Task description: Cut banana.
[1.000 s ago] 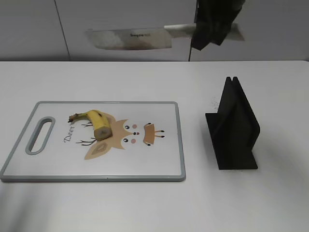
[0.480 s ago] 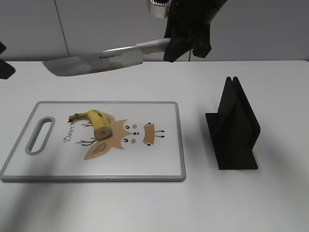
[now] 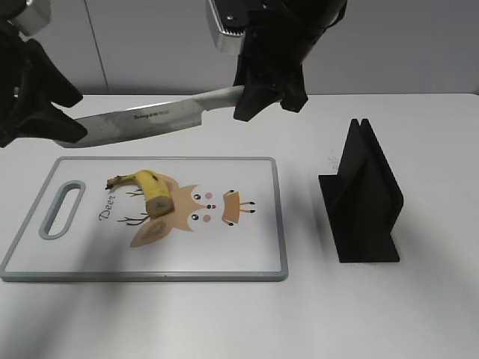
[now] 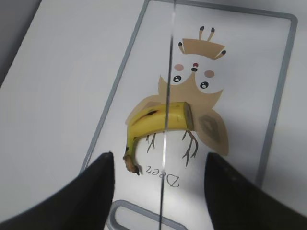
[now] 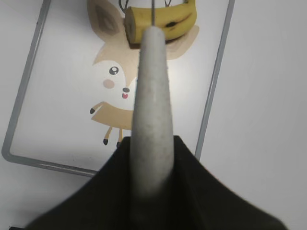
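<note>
I expect the banana to split under the blade instead of rolling when I press the knife down, because the banana's curved stem rests against the board.
A half banana with a cut end lies on the left part of the deer-print cutting board. My right gripper is shut on the handle of a large knife and holds it in the air above the board's far edge, blade pointing left. In the right wrist view the blade points at the banana. My left gripper is open at the blade's tip. In the left wrist view its fingers straddle the thin blade edge above the banana.
A black knife stand stands upright on the white table to the right of the board. The board's handle slot is at its left end. A grey wall runs behind the table.
The knife has come down and to the left, closer to the board. My left gripper has come in from the left to the blade's tip.
</note>
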